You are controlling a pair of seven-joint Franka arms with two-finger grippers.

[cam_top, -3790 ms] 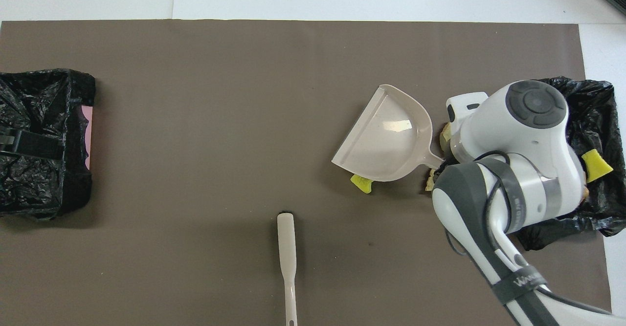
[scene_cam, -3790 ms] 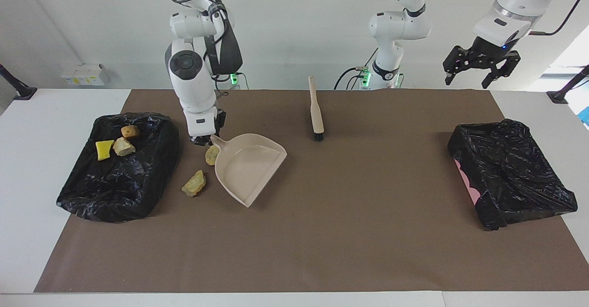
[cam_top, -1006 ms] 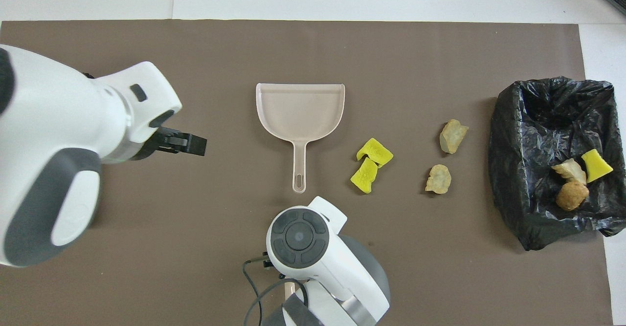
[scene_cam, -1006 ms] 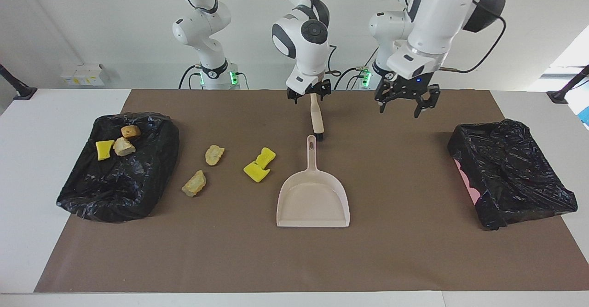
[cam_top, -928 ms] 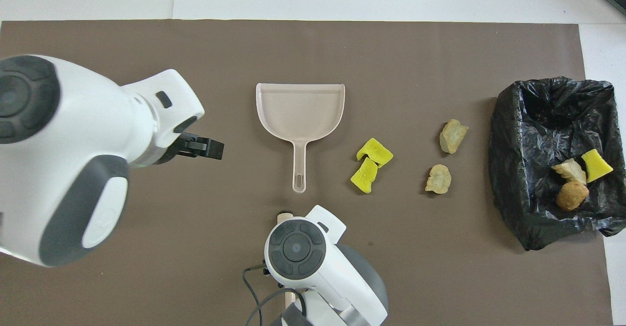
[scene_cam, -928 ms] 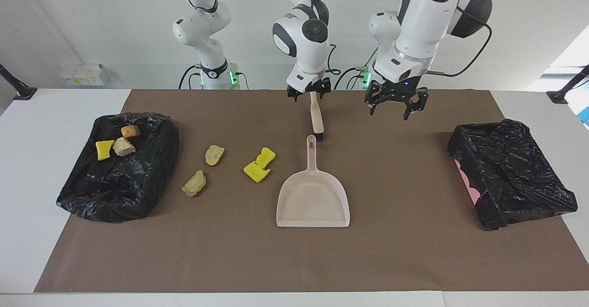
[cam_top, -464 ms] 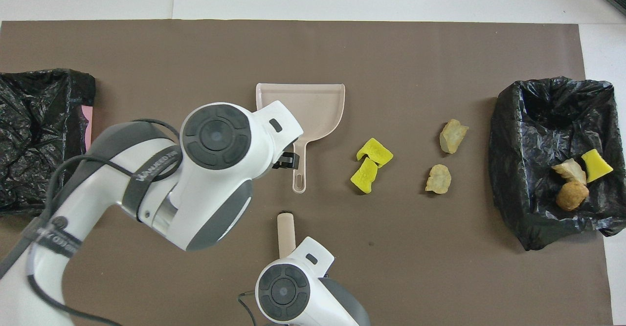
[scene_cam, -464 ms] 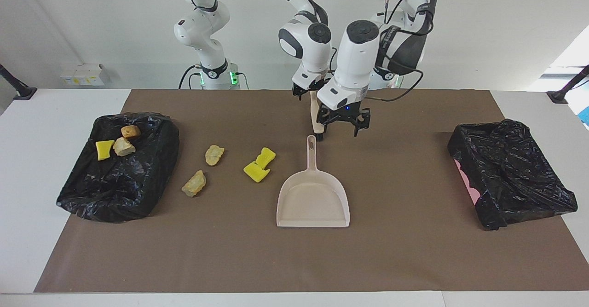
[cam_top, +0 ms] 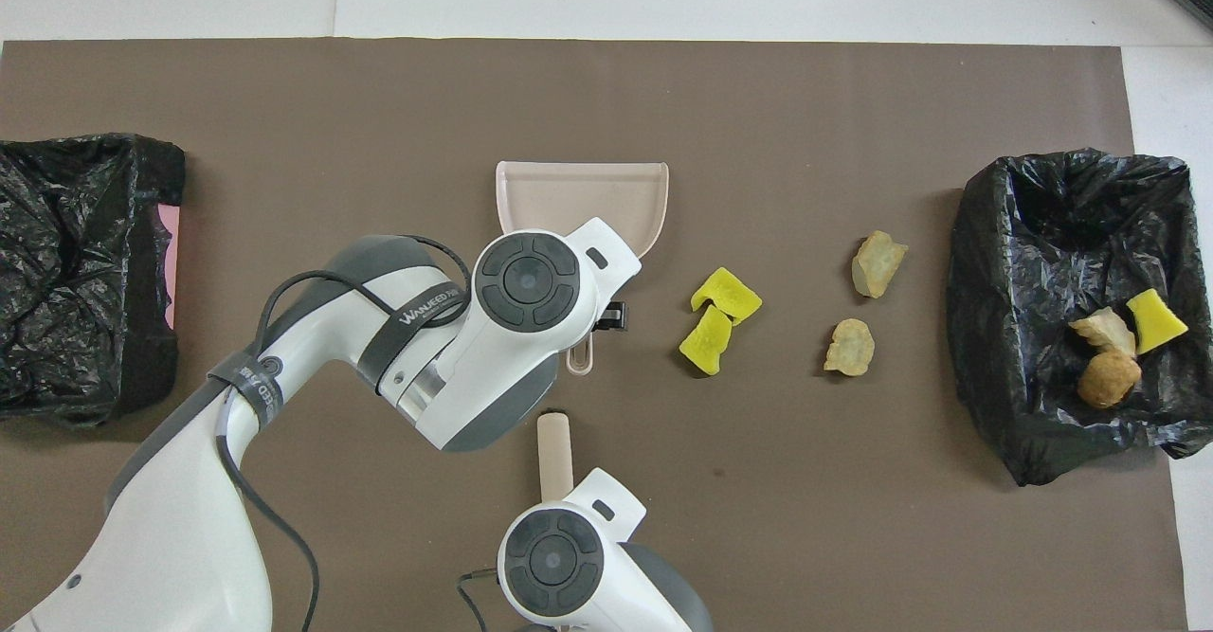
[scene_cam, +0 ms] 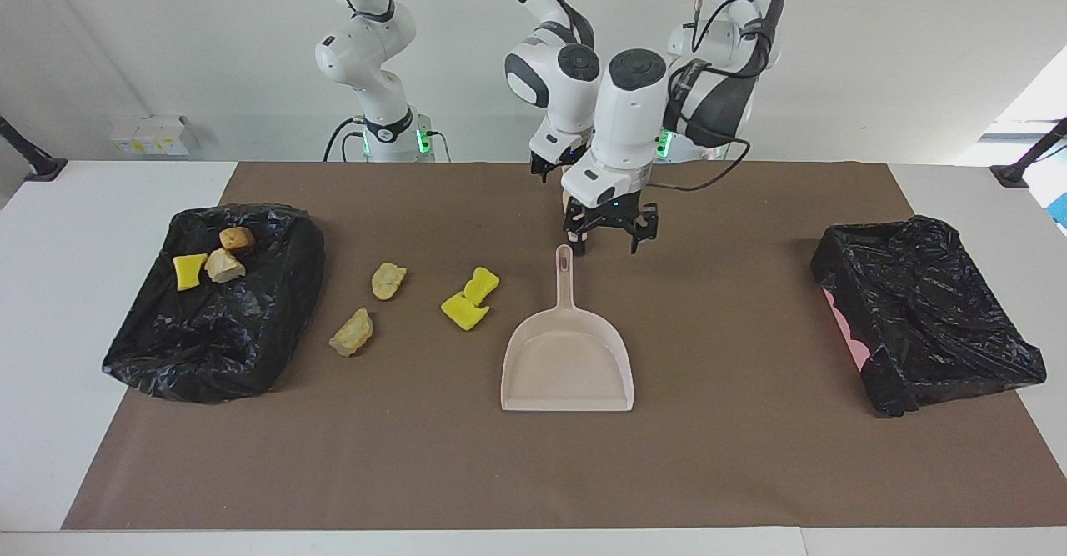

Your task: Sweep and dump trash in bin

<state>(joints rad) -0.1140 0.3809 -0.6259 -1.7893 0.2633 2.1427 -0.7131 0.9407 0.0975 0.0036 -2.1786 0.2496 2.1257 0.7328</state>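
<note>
The dustpan's opening (scene_cam: 567,402) is aimed past the yellow chunks. Next, my left gripper grabs the dustpan's handle (scene_cam: 565,278) and turns the opening to face the chunks before my right gripper sweeps.
The beige dustpan (scene_cam: 567,364) (cam_top: 583,194) lies flat mid-mat, its handle pointing at the robots. My left gripper (scene_cam: 608,239) hangs open just over the handle's end, touching nothing; from overhead its wrist (cam_top: 531,281) hides most of the handle. My right gripper (scene_cam: 557,164) is down at the beige brush's handle (scene_cam: 568,197) (cam_top: 554,447). Two yellow trash chunks (scene_cam: 469,298) (cam_top: 720,319) and two tan lumps (scene_cam: 388,281) (cam_top: 850,346) lie between the dustpan and the bin (scene_cam: 250,348) (cam_top: 1004,329). Three scraps (scene_cam: 208,262) (cam_top: 1113,348) sit in that bin.
A second black-lined bin (scene_cam: 925,314) (cam_top: 76,272) stands at the left arm's end of the table. The brown mat (scene_cam: 533,473) covers the work area, with white table at both ends.
My left arm swung in from the left arm's end and dropped over the dustpan handle. The right gripper moved to the brush handle. Dustpan, brush and trash have not moved in the last second.
</note>
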